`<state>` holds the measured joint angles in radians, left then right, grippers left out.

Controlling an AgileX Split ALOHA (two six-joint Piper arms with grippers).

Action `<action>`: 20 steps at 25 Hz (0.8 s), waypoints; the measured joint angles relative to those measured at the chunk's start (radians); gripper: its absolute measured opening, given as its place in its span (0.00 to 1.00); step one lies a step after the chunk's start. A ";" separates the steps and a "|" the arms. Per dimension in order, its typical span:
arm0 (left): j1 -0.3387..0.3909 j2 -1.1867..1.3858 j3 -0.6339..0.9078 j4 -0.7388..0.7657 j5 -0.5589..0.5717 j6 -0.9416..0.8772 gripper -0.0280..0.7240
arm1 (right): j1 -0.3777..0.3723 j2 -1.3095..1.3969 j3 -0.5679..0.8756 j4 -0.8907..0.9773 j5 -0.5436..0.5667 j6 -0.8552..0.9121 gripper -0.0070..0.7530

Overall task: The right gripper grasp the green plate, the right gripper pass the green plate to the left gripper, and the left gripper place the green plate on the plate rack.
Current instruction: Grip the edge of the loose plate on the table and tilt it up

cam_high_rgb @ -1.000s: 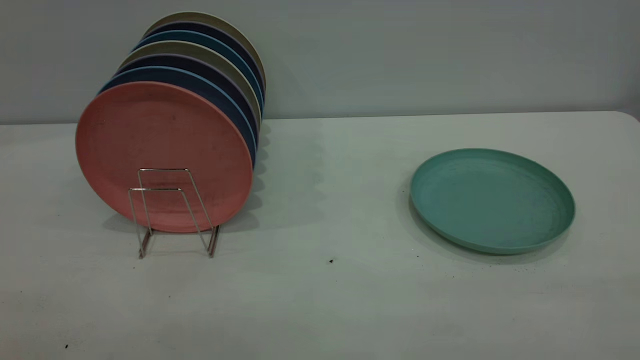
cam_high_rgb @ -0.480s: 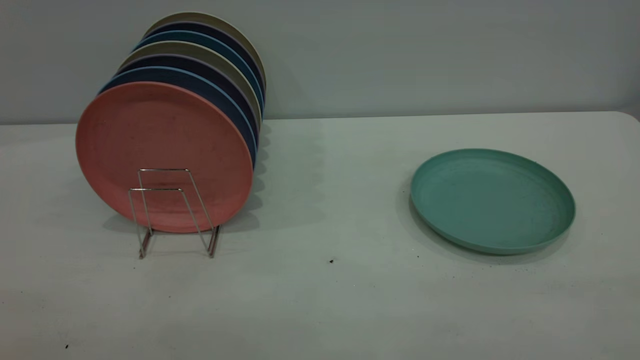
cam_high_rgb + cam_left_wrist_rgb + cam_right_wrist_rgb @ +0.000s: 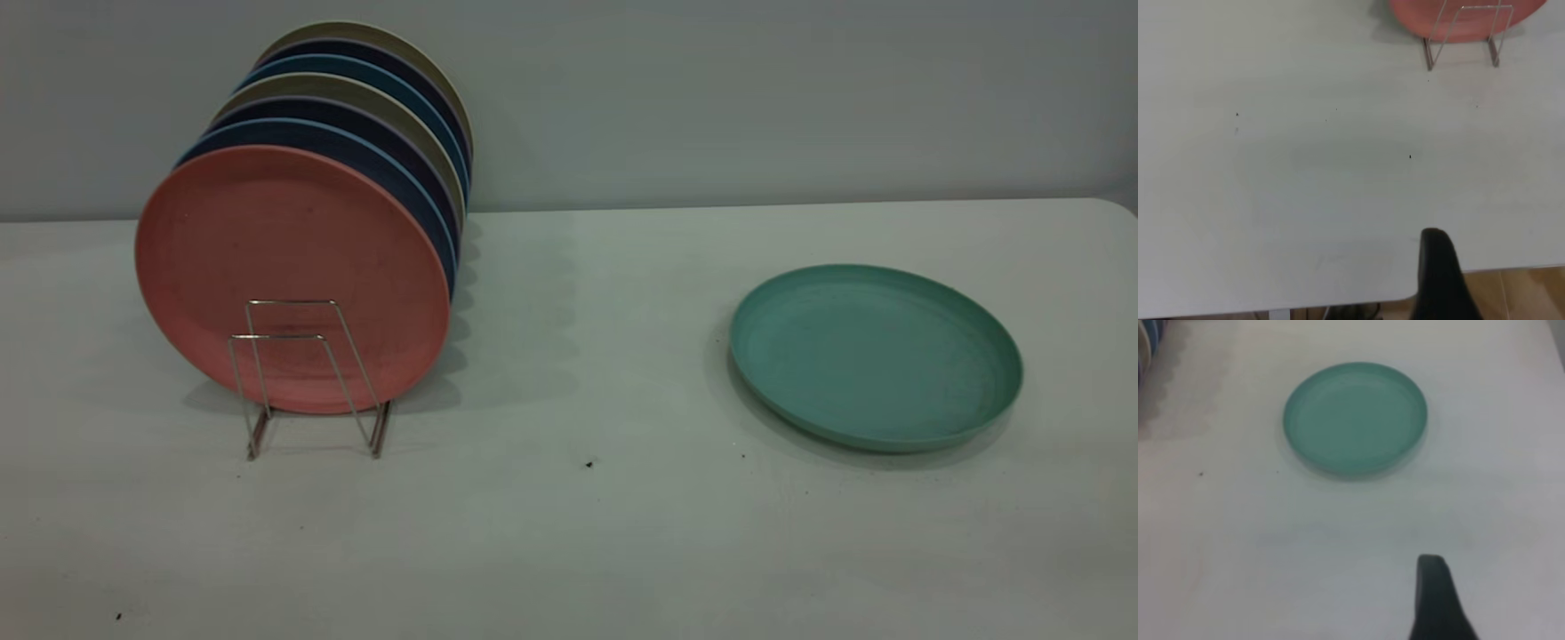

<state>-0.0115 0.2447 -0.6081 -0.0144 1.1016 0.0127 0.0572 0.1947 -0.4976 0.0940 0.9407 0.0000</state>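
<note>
The green plate's rim [image 3: 1011, 341] away from the plate rack is next to open table [image 3: 1072, 357], so my right gripper should go on moving there until its fingers are on both sides of the plate's rim.
The green plate [image 3: 876, 356] lies flat on the white table at the right; it also shows in the right wrist view [image 3: 1355, 419], nothing touching it. The plate rack [image 3: 307, 378] stands at the left with its two front wire loops bare; it also shows in the left wrist view [image 3: 1465, 37]. Neither gripper shows in the exterior view. Only a dark part of the right gripper [image 3: 1435, 600] shows, well short of the plate above bare table. Only a dark part of the left gripper [image 3: 1438, 273] shows, over the table's near edge, far from the rack.
Several plates stand upright in the rack, a salmon-pink plate [image 3: 289, 276] in front, dark blue and olive ones behind. The table [image 3: 578, 533] is white with a few dark specks. A grey wall rises behind it. Wood floor shows past the table edge [image 3: 1511, 293].
</note>
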 joint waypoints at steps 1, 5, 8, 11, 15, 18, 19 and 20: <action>0.000 0.067 -0.025 0.000 -0.016 0.000 0.71 | 0.000 0.060 -0.010 0.006 -0.022 -0.010 0.67; 0.000 0.316 -0.118 0.000 -0.113 0.005 0.79 | 0.000 0.307 -0.081 0.036 -0.084 -0.045 0.75; 0.000 0.477 -0.173 0.000 -0.213 0.030 0.81 | 0.000 0.479 -0.140 0.072 -0.115 -0.090 0.78; 0.000 0.624 -0.219 0.000 -0.324 0.052 0.81 | 0.000 0.635 -0.186 0.137 -0.158 -0.146 0.78; 0.000 0.818 -0.282 -0.001 -0.399 0.070 0.81 | 0.000 0.836 -0.227 0.250 -0.212 -0.265 0.78; 0.000 0.948 -0.331 -0.014 -0.422 0.075 0.81 | 0.000 0.976 -0.238 0.348 -0.265 -0.360 0.78; 0.000 0.990 -0.348 -0.026 -0.427 0.076 0.81 | 0.000 1.024 -0.239 0.386 -0.281 -0.398 0.78; 0.000 1.031 -0.362 -0.046 -0.435 0.081 0.81 | 0.000 1.062 -0.240 0.426 -0.302 -0.437 0.78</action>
<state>-0.0115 1.2761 -0.9705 -0.0607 0.6667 0.0934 0.0572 1.2565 -0.7372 0.5197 0.6390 -0.4369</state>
